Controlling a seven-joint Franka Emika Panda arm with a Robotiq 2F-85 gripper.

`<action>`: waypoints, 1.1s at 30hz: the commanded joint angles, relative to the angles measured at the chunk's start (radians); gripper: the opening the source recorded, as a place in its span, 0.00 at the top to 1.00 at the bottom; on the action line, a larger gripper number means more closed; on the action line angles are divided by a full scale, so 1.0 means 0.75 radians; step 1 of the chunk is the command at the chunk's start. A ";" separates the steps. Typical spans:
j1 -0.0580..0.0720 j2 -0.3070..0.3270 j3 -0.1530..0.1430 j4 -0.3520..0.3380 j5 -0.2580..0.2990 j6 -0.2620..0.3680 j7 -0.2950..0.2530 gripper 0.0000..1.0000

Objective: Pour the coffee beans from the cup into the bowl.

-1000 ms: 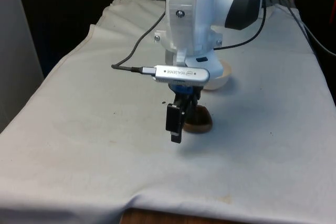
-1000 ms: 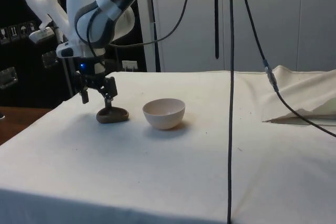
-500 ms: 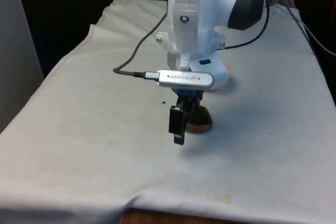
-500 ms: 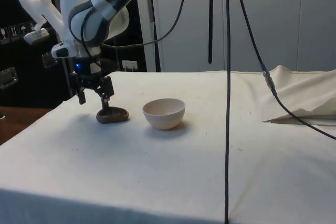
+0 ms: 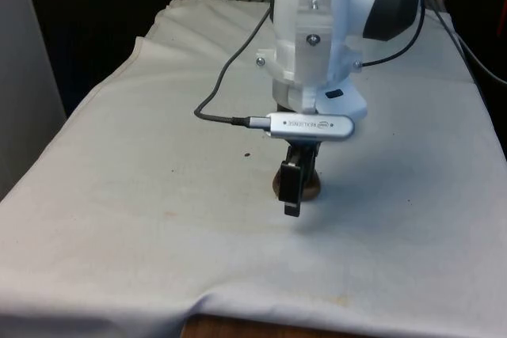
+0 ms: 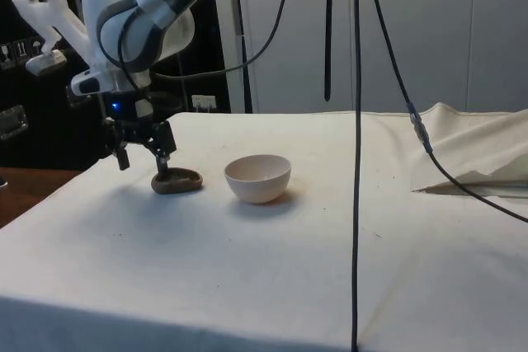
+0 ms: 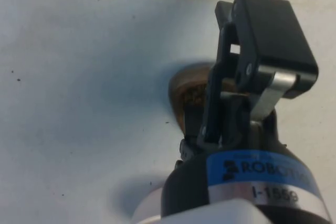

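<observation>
The brown cup's side (image 7: pixel 177 86) stands higher than the coffee beans (image 7: pixel 193 96), so I expect the coffee beans will stay inside until I tip the brown cup steeply to pour.
A low brown cup (image 6: pixel 176 180) stands on the white cloth, and the wrist view shows the cup's mottled brown inside. A pale, empty-looking bowl (image 6: pixel 258 177) stands just beside it in the side view. My gripper (image 6: pixel 142 158) hangs open just above the cup's end away from the bowl. One finger is over the cup's rim and the other is past it, over bare cloth. Nothing is held between them. In the front view one black finger of the gripper (image 5: pixel 291 189) hides most of the cup (image 5: pixel 310 187).
White cloth (image 5: pixel 158 219) covers the table, with its near edge at the front view's bottom. A black cable (image 6: pixel 356 154) hangs down in front of the side camera. Folded cloth (image 6: pixel 474 150) is bunched at the side view's right.
The gripper, still open, has shifted towards the front view's right and, in the side view, a little away from the bowl. Cup and bowl have not moved.
</observation>
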 commanded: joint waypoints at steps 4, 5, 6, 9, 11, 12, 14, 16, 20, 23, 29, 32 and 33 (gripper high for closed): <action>-0.009 0.000 0.004 -0.008 0.003 0.008 -0.028 0.00; -0.011 -0.001 0.004 -0.012 0.004 0.012 -0.033 0.00; -0.005 0.000 -0.001 -0.005 0.003 -0.003 -0.023 0.00; -0.019 0.001 0.001 -0.015 0.011 0.015 -0.063 0.00; -0.023 0.003 0.001 -0.015 0.013 0.013 -0.079 0.00; -0.024 0.003 0.001 -0.013 0.015 0.012 -0.085 0.00; -0.021 0.004 0.001 -0.003 0.015 -0.003 -0.099 0.00; -0.020 0.005 0.001 0.004 0.015 -0.008 -0.101 0.00; -0.016 0.012 0.003 0.023 0.013 -0.023 -0.107 0.00; -0.013 0.015 0.003 0.029 0.013 -0.023 -0.113 0.00; -0.015 0.013 0.003 0.023 0.013 -0.015 -0.120 0.00; -0.016 0.021 0.003 0.021 0.013 -0.011 -0.127 0.00; -0.017 0.024 0.003 0.023 0.015 -0.011 -0.129 0.00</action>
